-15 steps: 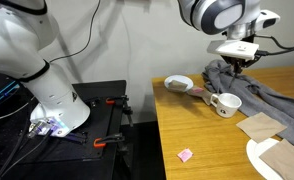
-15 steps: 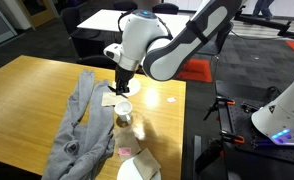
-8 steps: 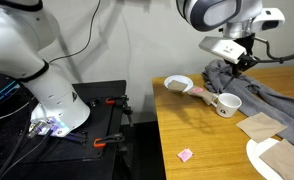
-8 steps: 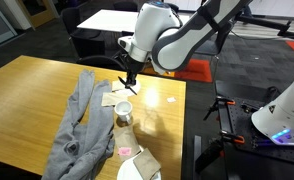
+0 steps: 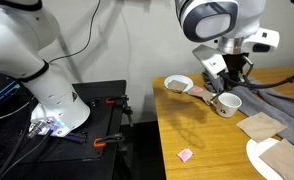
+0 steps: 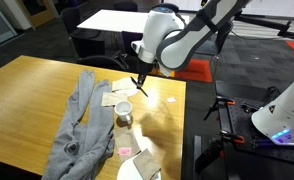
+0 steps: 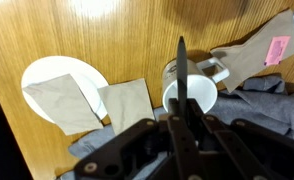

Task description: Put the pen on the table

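I can see open wood next to the white cup, and my fingers hold the pen firmly. I should go there next, lower the pen onto the wood and let go.
My gripper is shut on the thin dark pen, which sticks straight out from between the fingers. In the wrist view the pen's tip lies over the bare wood, just past the white cup. The gripper hangs well above the orange-brown wooden table, close beside the cup. The cup stands upright on the table. In the wrist view the fingertips are closed tight around the pen shaft.
A grey cloth lies across the table behind the cup. A white bowl, brown napkins, a white plate and a small pink scrap lie around. A black stand with red clamps is beside the table.
My gripper has moved with the pen away from above the grey cloth, sideways and down, to beside the white cup. The cup and cloth have not moved.
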Available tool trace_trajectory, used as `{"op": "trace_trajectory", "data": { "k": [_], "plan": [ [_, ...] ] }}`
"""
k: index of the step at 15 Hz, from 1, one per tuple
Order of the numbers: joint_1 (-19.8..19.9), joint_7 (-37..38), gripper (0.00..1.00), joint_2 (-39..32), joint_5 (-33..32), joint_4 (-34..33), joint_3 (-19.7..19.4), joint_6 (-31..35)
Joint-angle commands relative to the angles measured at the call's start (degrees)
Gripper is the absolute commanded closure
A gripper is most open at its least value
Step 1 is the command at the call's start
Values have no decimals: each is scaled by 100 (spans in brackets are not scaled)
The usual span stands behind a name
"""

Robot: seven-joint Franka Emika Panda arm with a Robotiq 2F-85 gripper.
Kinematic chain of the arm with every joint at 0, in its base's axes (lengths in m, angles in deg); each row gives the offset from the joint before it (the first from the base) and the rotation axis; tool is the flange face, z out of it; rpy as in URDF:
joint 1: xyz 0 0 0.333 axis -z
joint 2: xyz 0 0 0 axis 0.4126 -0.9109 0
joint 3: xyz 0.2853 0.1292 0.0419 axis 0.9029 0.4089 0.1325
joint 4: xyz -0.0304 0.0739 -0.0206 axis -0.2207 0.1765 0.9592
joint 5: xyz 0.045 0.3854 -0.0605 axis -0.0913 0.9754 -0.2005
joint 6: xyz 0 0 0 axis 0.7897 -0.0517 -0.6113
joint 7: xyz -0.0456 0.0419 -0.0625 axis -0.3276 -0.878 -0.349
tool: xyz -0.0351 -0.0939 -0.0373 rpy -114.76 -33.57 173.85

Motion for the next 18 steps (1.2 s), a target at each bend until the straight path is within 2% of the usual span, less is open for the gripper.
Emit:
{"op": "trace_trajectory", "data": {
  "k": [1, 8, 18],
  "plan": [
    [-60, 211, 97, 16, 177, 56, -72, -483],
    [-16, 117, 97, -676, 429, -398, -31, -1495],
    [-63, 312, 97, -2006, 461, -1491, -82, -2289]
  ]
}}
